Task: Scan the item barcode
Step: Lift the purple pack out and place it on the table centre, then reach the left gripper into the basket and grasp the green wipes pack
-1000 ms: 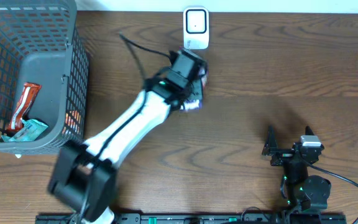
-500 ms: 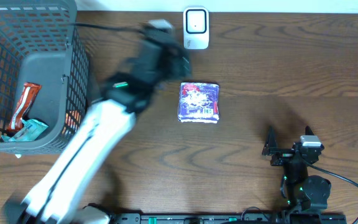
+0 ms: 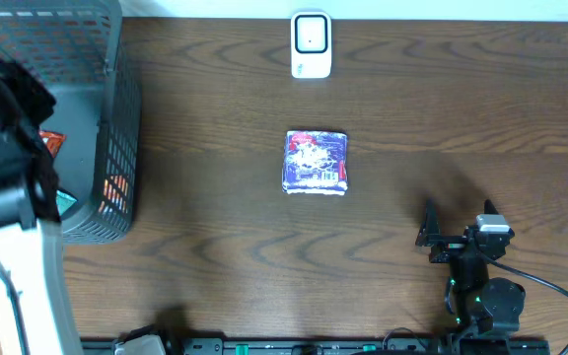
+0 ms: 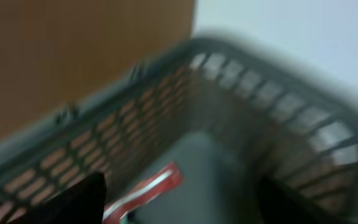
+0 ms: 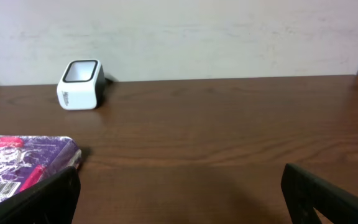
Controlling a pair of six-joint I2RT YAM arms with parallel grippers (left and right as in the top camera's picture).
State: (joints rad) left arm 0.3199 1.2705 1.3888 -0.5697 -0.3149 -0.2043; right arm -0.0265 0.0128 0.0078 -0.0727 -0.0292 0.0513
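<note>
The teal packet (image 3: pixel 65 202) lies uncovered and the grey basket (image 3: pixel 82 113) is open below the spread fingers of my left gripper. I should keep going down until the fingers are on both sides of the packet.
The item, a flat purple package (image 3: pixel 316 163), lies alone on the table below the white scanner (image 3: pixel 311 44). It also shows at the left of the right wrist view, package (image 5: pixel 23 165) with a barcode on its near face, scanner (image 5: pixel 79 84) behind it. My left arm (image 3: pixel 8 128) hangs over the grey basket (image 3: pixel 116 108) at the far left. In the blurred left wrist view my left gripper (image 4: pixel 185 208) is open above the basket floor, with a red wrapper (image 4: pixel 145 193) lying below. My right gripper (image 5: pixel 182 199) stands open and holds nothing, parked at the front right (image 3: pixel 457 237).
The basket holds a red wrapper (image 3: pixel 42 158) and a teal packet (image 3: pixel 62 202). A white wall runs behind the table's far edge (image 5: pixel 229 37). Bare wood lies between the package and the right arm.
My left arm let go of the purple package near the scanner and swung left to over the basket. The package now lies flat on the table. The right arm has not moved.
</note>
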